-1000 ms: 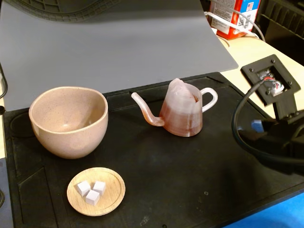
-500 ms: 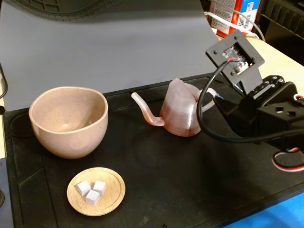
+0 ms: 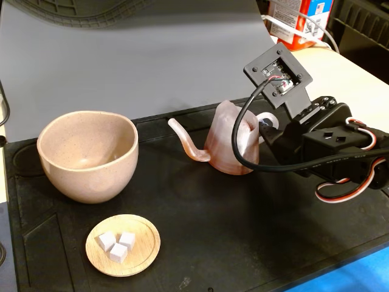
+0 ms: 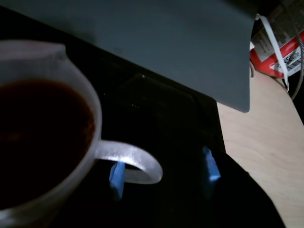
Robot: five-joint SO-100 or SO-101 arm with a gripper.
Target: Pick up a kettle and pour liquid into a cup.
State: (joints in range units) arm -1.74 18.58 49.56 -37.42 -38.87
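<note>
The kettle (image 3: pixel 231 143) will pour a thin stream and drip below the spout's low bend (image 3: pixel 199 154) when I tilt it, because reddish liquid colours that bend.
The translucent pinkish kettle (image 3: pixel 226 145) stands upright on the black mat (image 3: pixel 243 243), its thin spout (image 3: pixel 185 143) pointing left toward the cup (image 3: pixel 88 155). The beige speckled cup stands at the left and looks empty. My gripper (image 3: pixel 265 135) is at the kettle's right side by the white loop handle. In the wrist view the kettle (image 4: pixel 71 85) holds dark reddish liquid (image 4: pixel 42 137). My gripper (image 4: pixel 163 171) is open. One blue fingertip (image 4: pixel 116 178) shows behind the handle (image 4: pixel 137 164) and the other (image 4: pixel 210 166) stands apart to the right.
A small wooden dish (image 3: pixel 137 258) with three white cubes lies in front of the cup. A grey backdrop (image 3: pixel 152 55) stands behind the mat. A red box (image 3: pixel 298 21) sits on the pale table at the back right.
</note>
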